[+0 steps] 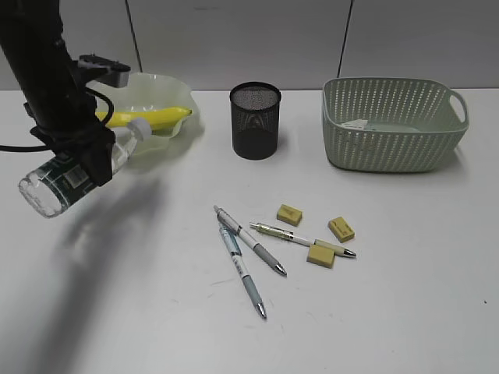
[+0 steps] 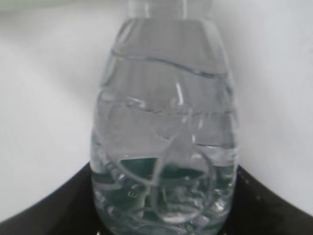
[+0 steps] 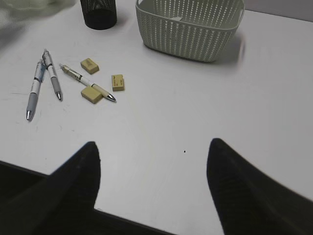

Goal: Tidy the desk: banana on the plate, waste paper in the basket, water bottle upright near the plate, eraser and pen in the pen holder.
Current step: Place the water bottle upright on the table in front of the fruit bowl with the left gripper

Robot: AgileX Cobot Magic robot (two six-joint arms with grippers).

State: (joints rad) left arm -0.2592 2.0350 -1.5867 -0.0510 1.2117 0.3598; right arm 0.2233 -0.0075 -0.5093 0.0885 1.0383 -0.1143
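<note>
I should turn the slanting water bottle upright with my left gripper before setting it down by the plate, since its white cap (image 1: 140,128) points toward the plate.
My left gripper (image 1: 82,165) is shut on the water bottle (image 1: 45,192), a clear bottle with a white cap, and holds it tilted above the desk (image 1: 405,312) at the left. The bottle fills the left wrist view (image 2: 166,122). The banana (image 1: 148,117) lies on the ruffled green plate (image 1: 168,84) behind it. A white scrap of waste paper (image 1: 355,125) lies inside the basket (image 1: 390,144). The black mesh pen holder (image 1: 255,125) stands mid-back. Three pens (image 1: 249,240) and three erasers (image 1: 289,214) lie on the desk. My right gripper (image 3: 154,143) is open and empty.
The right wrist view shows the pens (image 3: 51,76), the erasers (image 3: 117,82), the basket (image 3: 188,36) and the pen holder (image 3: 99,14) ahead of the right gripper. A grey wall runs behind the desk.
</note>
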